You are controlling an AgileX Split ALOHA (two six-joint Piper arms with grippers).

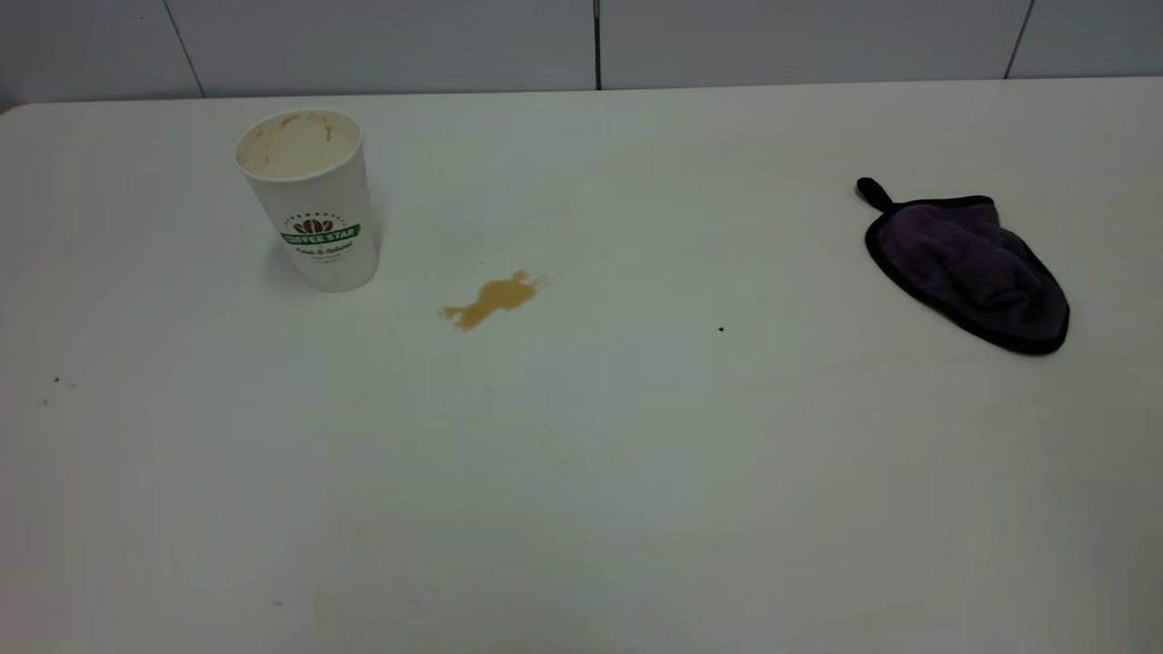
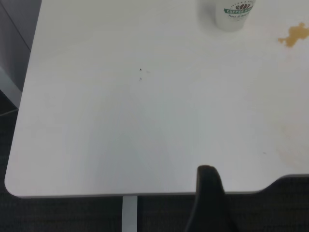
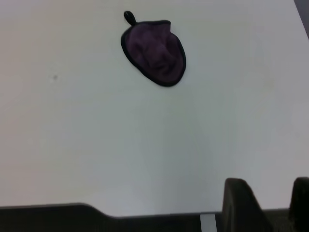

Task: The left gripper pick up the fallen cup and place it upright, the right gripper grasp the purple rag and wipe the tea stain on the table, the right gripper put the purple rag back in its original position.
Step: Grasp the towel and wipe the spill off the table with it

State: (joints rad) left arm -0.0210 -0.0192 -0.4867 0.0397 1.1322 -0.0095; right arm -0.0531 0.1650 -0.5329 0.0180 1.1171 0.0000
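The purple rag is bunched up in the middle [image 1: 984,271], so I expect its black rim [image 1: 951,314] to stay spread out under my right gripper when I carry the rag over.
The white paper cup [image 1: 309,200] with the green logo stands upright at the far left of the table [image 1: 581,472], its tan-stained inside showing. It also shows in the left wrist view [image 2: 232,14]. The amber tea stain [image 1: 492,300] lies just right of the cup and also shows in the left wrist view [image 2: 293,36]. The purple rag [image 1: 970,265] lies rumpled at the far right, loop tab toward the back, and shows in the right wrist view [image 3: 154,52]. My left gripper [image 2: 208,198] shows only partly, at the table's near edge, far from the cup. My right gripper [image 3: 268,195] is open and empty at the near edge, far from the rag.
A few tiny dark specks [image 1: 720,329] dot the tabletop. A grey panelled wall [image 1: 581,41] runs behind the far edge. The table's near left corner [image 2: 14,186] and near edge [image 3: 145,212] show in the wrist views. Neither arm shows in the exterior view.
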